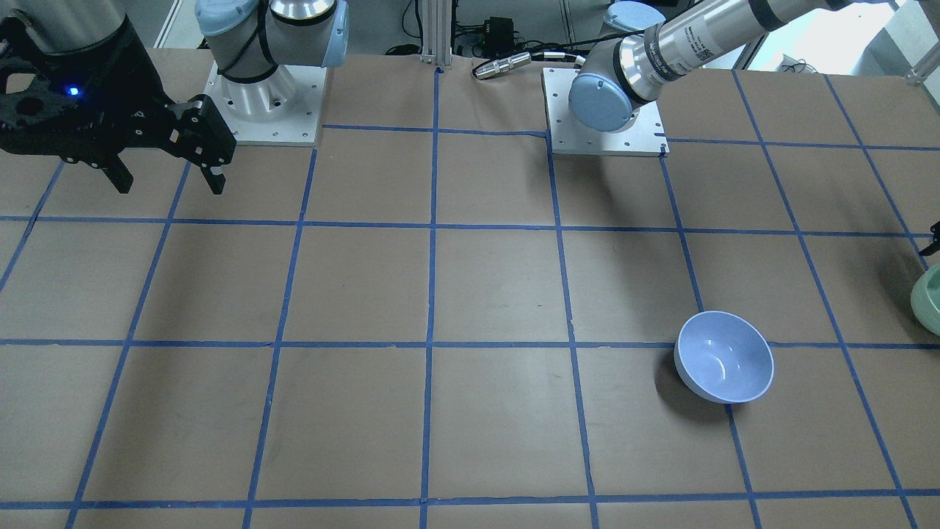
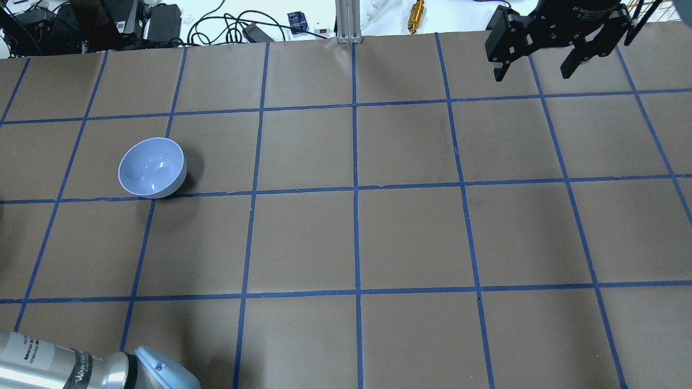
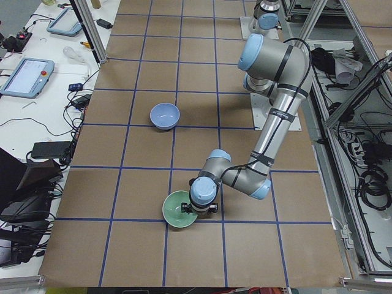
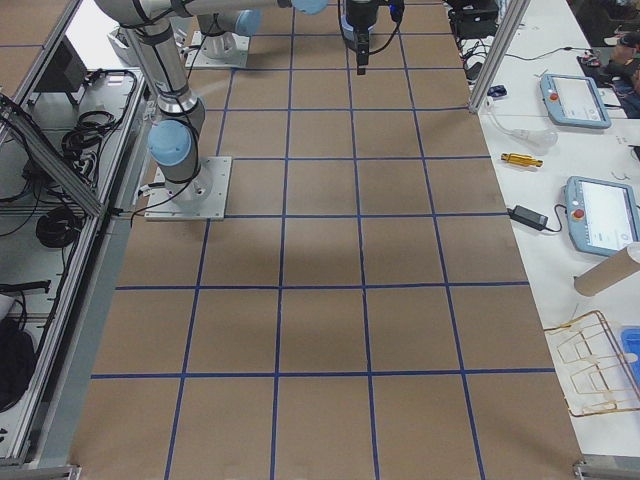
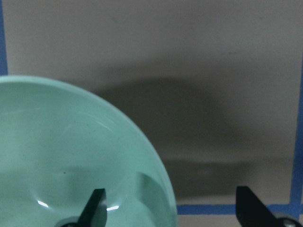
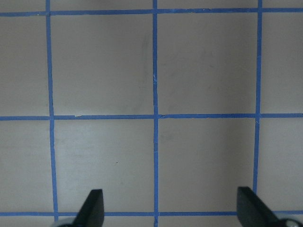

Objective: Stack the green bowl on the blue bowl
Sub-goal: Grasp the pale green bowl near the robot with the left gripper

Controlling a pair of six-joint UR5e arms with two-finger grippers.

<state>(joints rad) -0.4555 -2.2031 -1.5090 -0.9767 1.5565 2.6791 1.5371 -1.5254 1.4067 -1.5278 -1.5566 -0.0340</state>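
Observation:
I expect the green bowl [image 1: 928, 301] to sink in almost to its rim when I lower it, because the blue bowl [image 1: 724, 357] is empty and gets wider toward the top.
The green bowl [image 3: 179, 210] sits upright on the table near its right end; only its edge shows at the right border of the front-facing view [image 1: 927, 301]. My left gripper [image 5: 173, 210] is open and straddles the bowl's rim: one finger [image 5: 94, 208] is inside the green bowl [image 5: 71, 156], the other [image 5: 253, 208] is outside it. The blue bowl [image 1: 723, 365] stands upright and empty about two grid squares away, and it also shows in the overhead view [image 2: 152, 167]. My right gripper [image 1: 169, 176] is open and empty, hovering high over the far side of the table [image 2: 532, 67].
The table is brown paper with a blue tape grid [image 2: 355, 189]. The arm bases [image 1: 268, 103] stand on metal plates at the robot's edge. Cables and a gold connector [image 2: 417, 9] lie beyond the far edge. Tablets [image 4: 590, 215] lie on a side bench.

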